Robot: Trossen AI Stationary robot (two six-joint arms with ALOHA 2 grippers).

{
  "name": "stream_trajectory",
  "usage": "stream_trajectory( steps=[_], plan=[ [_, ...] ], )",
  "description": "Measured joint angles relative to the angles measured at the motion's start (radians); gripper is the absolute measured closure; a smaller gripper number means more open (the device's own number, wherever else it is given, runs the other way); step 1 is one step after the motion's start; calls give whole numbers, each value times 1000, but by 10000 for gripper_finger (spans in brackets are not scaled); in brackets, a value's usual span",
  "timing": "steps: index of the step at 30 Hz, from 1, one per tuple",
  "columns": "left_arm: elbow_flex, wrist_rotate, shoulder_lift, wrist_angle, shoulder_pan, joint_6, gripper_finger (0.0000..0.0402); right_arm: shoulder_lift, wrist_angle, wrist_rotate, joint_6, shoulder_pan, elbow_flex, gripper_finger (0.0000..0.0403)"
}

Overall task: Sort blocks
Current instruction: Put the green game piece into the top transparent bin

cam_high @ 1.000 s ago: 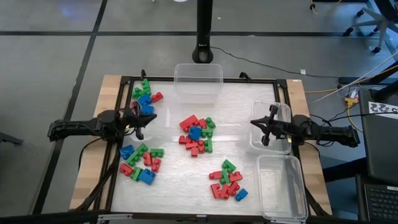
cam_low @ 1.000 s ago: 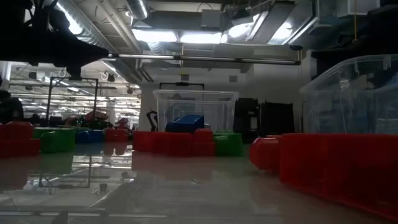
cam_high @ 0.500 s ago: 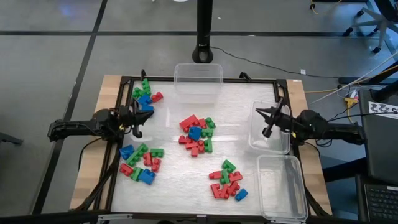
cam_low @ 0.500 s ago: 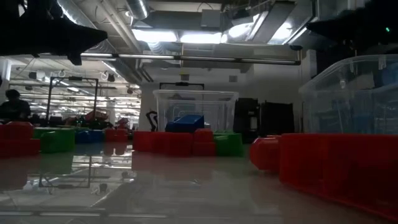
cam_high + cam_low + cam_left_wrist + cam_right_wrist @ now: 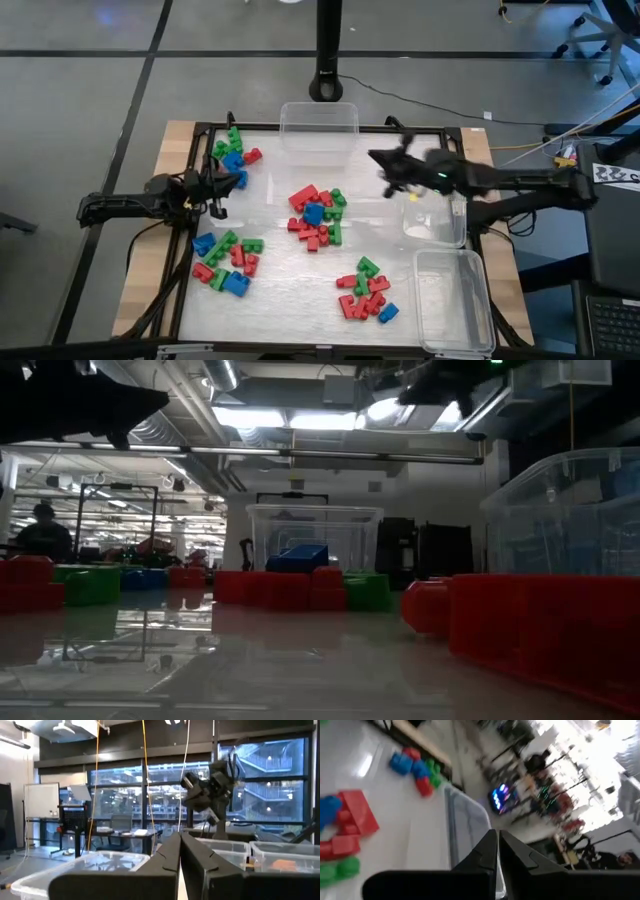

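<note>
I should go on moving my right gripper, opening it on the way, toward the green block (image 5: 338,197) at the centre heap's far edge before I close it there, because open table (image 5: 354,186) lies beside that block.
The blocks are small red, green and blue studded bricks lying on the white table in loose heaps: far left (image 5: 232,152), centre (image 5: 316,215), near left (image 5: 226,262) and near right (image 5: 365,290). My left gripper (image 5: 220,183) is shut and holds nothing; it hovers at the left edge between the two left heaps. Its fingers (image 5: 180,842) are pressed together. My right gripper (image 5: 382,162) is shut and holds nothing, raised above the table right of the centre heap. In its wrist view the shut gripper (image 5: 498,839) points over the blocks (image 5: 355,815) toward a tub (image 5: 466,820).
Three clear tubs stand around the table: one at the far edge (image 5: 319,125), one at the right edge (image 5: 435,215), one at the near right (image 5: 452,300). A black camera post (image 5: 328,50) rises behind the far tub. Bare table lies between the heaps.
My right gripper has risen from above the right-edge tub and swung toward the table's left and far edges, rolling as it went; it has stayed shut. My left gripper has tipped its fingers up a little and stayed in place.
</note>
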Motion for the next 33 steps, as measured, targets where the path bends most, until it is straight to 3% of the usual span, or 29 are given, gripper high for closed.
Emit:
stream_trajectory(
  steps=[10, 13, 17, 24, 28, 33],
  plan=[
    [0, 0, 0, -21, 0, -4, 400, 432, -363, -84, 47, -50, 345, 369],
    [0, 0, 0, -24, 0, -10, 400, 521, -482, -165, 105, -50, 403, 327],
    [0, 0, 0, -27, 0, -25, 400, 597, -566, -264, 190, -52, 446, 241],
    [0, 0, 0, -35, 0, -32, 400, 658, -630, -231, 239, -50, 447, 104],
    [0, 0, 0, -34, 0, -29, 400, 657, -622, -206, 251, -49, 447, 66],
    [0, 0, 0, -33, 0, -30, 400, 656, -602, -199, 268, -49, 433, 46]
  ],
)
